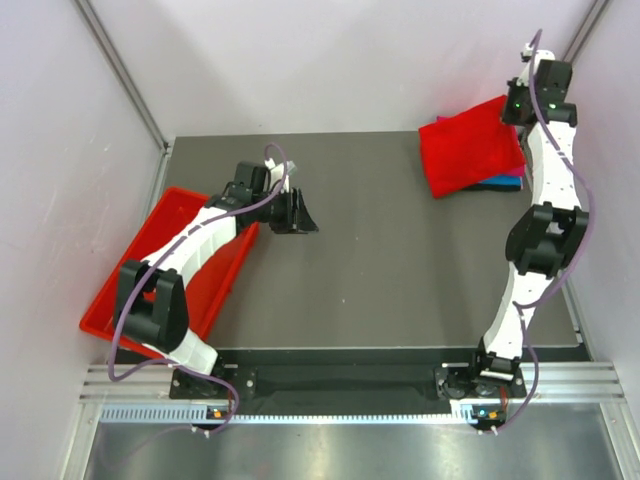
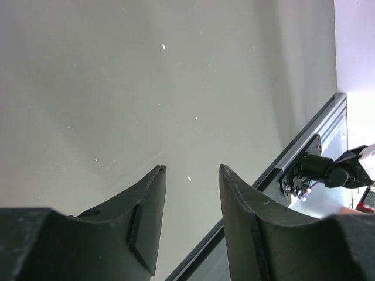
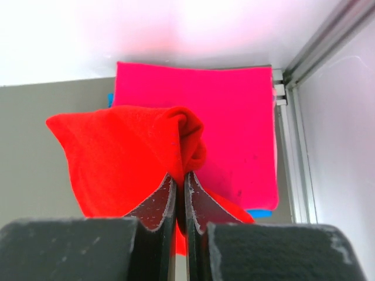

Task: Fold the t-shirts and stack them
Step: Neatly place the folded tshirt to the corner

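Note:
The red t-shirt [image 1: 465, 150] still hangs from my right gripper above the magenta-pink t-shirt, so my right gripper should bring the red t-shirt's edge toward the stack's far right corner and lower it until the red t-shirt lies on the stack.
A bright red t-shirt [image 1: 470, 158] hangs bunched from my right gripper [image 3: 180, 175], which is shut on a fold of the red cloth [image 3: 117, 152]. Under it, at the table's far right corner, lies a folded magenta-pink t-shirt [image 3: 234, 117] on top of a teal-blue t-shirt [image 3: 261, 213], whose edge peeks out in the top view [image 1: 500, 184]. In the top view the right gripper [image 1: 516, 112] sits over the red shirt's far right edge. My left gripper [image 1: 303, 214] hovers over the bare table at left centre. It stands open [image 2: 192, 170] with nothing between its fingers.
A rigid red plastic tray [image 1: 120, 300] lies at the table's left edge, under the left arm. White walls close in the left, back and right sides. A metal rail [image 2: 310, 137] runs along the table's near edge.

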Action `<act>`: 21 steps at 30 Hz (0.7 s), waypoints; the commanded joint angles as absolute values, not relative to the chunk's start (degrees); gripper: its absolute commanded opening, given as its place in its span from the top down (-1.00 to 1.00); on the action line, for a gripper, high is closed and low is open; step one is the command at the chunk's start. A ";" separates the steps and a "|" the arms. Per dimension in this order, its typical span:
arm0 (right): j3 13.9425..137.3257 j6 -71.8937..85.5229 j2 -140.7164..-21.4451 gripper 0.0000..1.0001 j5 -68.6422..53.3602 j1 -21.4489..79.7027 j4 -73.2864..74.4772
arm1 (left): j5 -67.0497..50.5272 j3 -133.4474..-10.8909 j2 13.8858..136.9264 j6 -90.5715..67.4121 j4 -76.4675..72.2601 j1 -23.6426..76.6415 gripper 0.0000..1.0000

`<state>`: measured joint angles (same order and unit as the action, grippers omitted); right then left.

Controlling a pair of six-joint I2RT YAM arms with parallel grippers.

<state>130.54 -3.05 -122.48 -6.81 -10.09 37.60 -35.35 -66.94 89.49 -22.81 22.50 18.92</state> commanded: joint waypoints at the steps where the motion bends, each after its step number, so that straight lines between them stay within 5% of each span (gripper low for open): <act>1: 134.47 -0.45 -123.21 1.00 -9.57 -13.27 31.57 | -36.56 -66.71 88.50 -23.03 20.04 18.72 0.07; 21: 139.75 13.44 -142.21 1.00 -5.45 -19.69 13.89 | -36.74 -67.50 93.07 -23.29 19.95 18.72 0.10</act>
